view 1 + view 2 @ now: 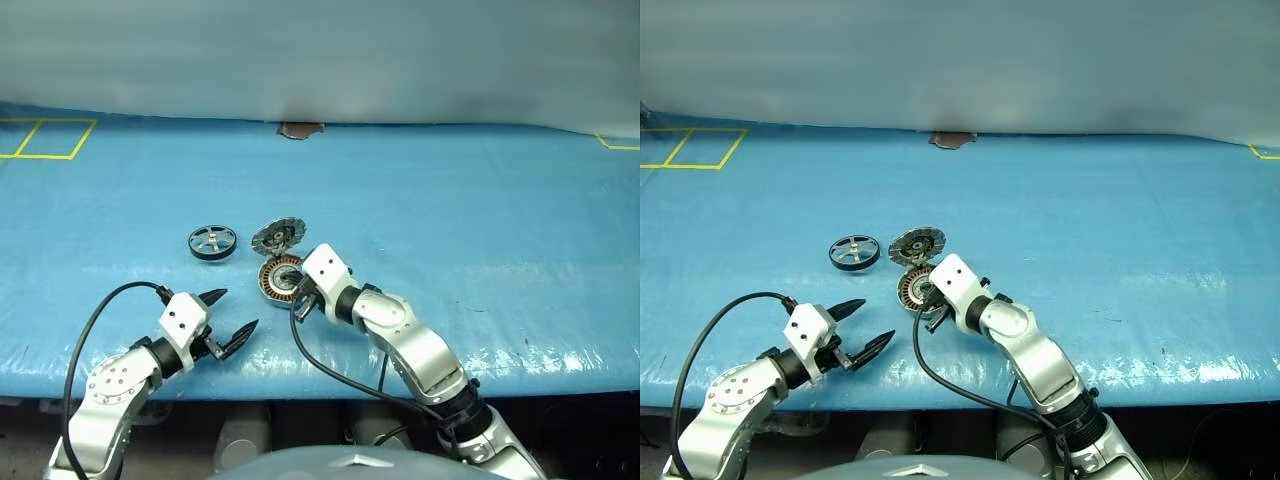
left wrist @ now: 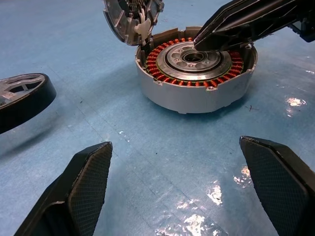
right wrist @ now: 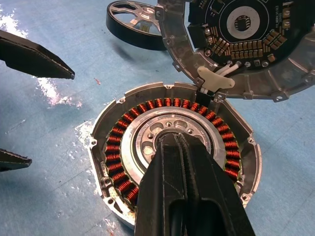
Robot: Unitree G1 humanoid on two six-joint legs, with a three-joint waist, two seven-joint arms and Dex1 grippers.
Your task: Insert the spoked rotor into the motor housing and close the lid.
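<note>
I expect a stem to be hidden under the middle of the rotor when I pick it up, because the spoked rotor's rim point(image 1: 213, 253) is raised above its shadow point(image 2: 27, 140).
The motor housing point(image 3: 114, 147), a silver cup with copper windings, lies open on the blue table. Its hinged lid point(image 3: 241, 44) stands tilted up behind it, circuit side showing. My right gripper point(image 3: 172, 142) is shut, and its tips rest on the housing's central bearing. The spoked rotor point(image 1: 212, 242), black-rimmed with silver spokes, lies flat on the table to the left of the housing, apart from it. My left gripper point(image 1: 238, 309) is open and empty. It hovers near the table's front edge, pointing toward the housing with a gap of bare table between them.
The table point(image 1: 480, 200) is covered in blue sheeting and runs wide to the right. Yellow tape squares point(image 1: 45, 140) mark its far left corner. A small brown patch point(image 1: 298, 130) sits at the far edge. The front edge lies just below my left gripper.
</note>
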